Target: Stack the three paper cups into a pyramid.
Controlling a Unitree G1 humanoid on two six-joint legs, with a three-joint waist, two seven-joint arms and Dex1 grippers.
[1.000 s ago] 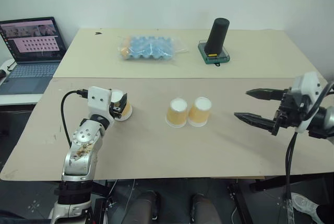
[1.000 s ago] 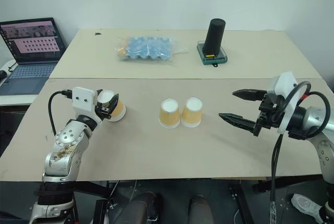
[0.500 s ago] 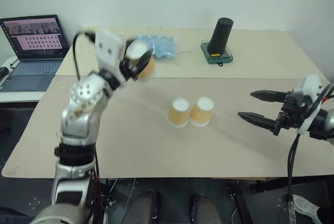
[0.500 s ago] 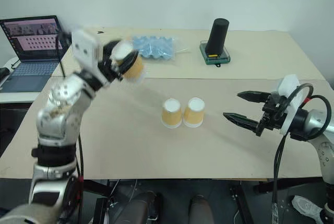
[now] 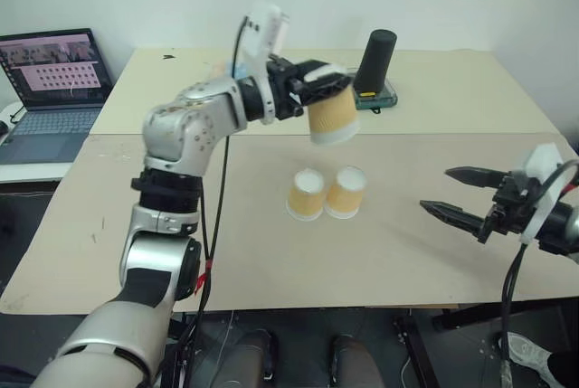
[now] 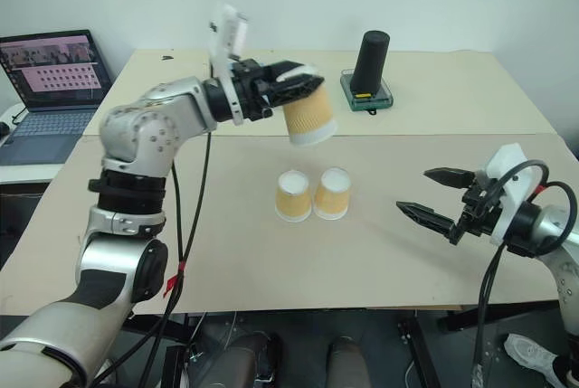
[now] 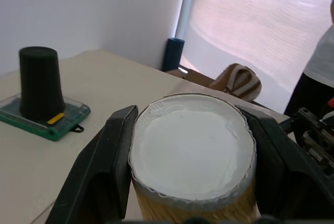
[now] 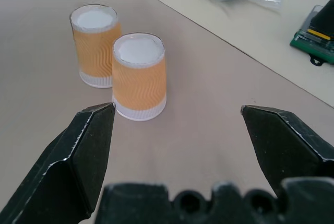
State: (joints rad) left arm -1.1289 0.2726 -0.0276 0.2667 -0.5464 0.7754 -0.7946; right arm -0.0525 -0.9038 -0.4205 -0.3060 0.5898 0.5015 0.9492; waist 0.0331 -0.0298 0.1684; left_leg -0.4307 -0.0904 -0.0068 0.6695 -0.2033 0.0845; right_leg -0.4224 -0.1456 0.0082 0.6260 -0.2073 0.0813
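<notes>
The held cup's rim point(image 5: 336, 138) points down at the touching cups, so my left gripper should keep bringing the held cup down until its rim sits on their white bases point(image 5: 350, 178).
Two paper cups point(image 5: 308, 194) point(image 5: 347, 192) stand upside down side by side, touching, in the middle of the brown table point(image 5: 271, 261). The third paper cup point(image 5: 332, 118) hangs in the air above and a little behind them, white base up and slightly tilted. My left gripper point(image 5: 326, 88) is shut on its upper part; in the left wrist view its fingers point(image 7: 107, 164) clasp the cup's white base point(image 7: 192, 145) from both sides. My right gripper point(image 5: 437, 189) stands open to the right of the pair, holding nothing, its fingers point(image 8: 88, 145) pointing toward the two cups point(image 8: 139, 75) point(image 8: 95, 44).
A tall black cylinder point(image 5: 376, 62) on a green tray stands at the back right of the far table. A bag of blue egg cartons point(image 6: 237, 71) lies behind my left arm. A laptop point(image 5: 54, 89) sits at the far left. A person point(image 7: 322, 62) stands at the near right side of the table.
My left arm has lifted its cup from the table's left side up and to the right, over the two standing cups. The right gripper has drifted slightly down and right, still open.
</notes>
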